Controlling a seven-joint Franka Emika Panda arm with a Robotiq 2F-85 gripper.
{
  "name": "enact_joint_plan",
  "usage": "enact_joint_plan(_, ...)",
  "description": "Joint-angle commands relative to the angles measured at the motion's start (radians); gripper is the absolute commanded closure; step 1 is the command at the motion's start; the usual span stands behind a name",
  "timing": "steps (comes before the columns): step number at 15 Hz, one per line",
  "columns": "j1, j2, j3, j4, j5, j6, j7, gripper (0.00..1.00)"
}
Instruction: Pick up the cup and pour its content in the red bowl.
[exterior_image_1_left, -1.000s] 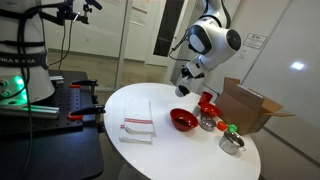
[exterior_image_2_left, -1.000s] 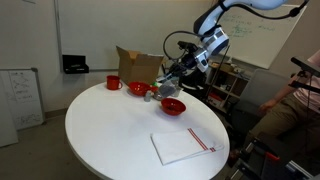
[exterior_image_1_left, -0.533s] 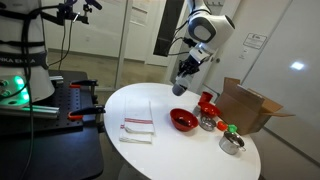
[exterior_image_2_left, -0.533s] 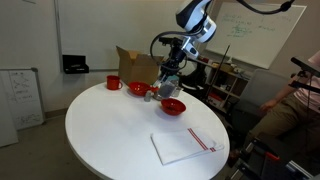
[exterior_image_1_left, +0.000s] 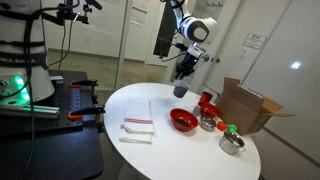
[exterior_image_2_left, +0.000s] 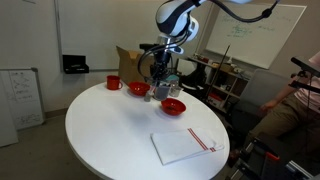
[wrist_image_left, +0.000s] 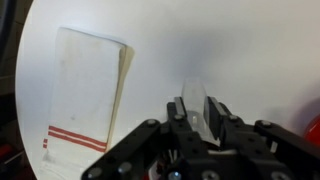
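The dark cup (exterior_image_1_left: 180, 91) is hanging upright above a clear patch of table (exterior_image_1_left: 174, 106) next to the red bowl, so the robot's gripper should go on lowering it until the cup's base rests there.
My gripper (exterior_image_1_left: 181, 80) hangs above the white round table (exterior_image_1_left: 130, 100), shut on the small dark cup (exterior_image_1_left: 180, 90), which sits below the fingers. In the wrist view the cup (wrist_image_left: 194, 100) shows as a pale greyish shape pinched between the two black fingers (wrist_image_left: 216, 116) of the gripper (wrist_image_left: 197, 112). The wide red bowl (exterior_image_1_left: 183, 121) rests on the table below and slightly to one side of the cup. In the second exterior view the gripper (exterior_image_2_left: 164, 80) hovers just beyond the red bowl (exterior_image_2_left: 173, 106). I cannot see what the cup holds.
A folded white cloth with red stripes (exterior_image_1_left: 137, 131) (wrist_image_left: 85, 100) lies on the table. Near the bowl stand a taller red container (exterior_image_1_left: 208, 102), two metal pots (exterior_image_1_left: 231, 143) and an open cardboard box (exterior_image_1_left: 250, 106). A person sits beside the table (exterior_image_2_left: 290, 100).
The arm has swung and straightened upward over the last second. The gripper, still shut on the cup, has shifted a little away from the box side, staying above the table near the bowl.
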Motion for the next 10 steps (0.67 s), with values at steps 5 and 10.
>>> enact_joint_plan(5, 0.003, 0.189, 0.033, 0.223, -0.083, -0.061, 0.087, 0.93)
enact_joint_plan(10, -0.006, 0.28, 0.036, 0.311, -0.079, -0.083, 0.094, 0.93)
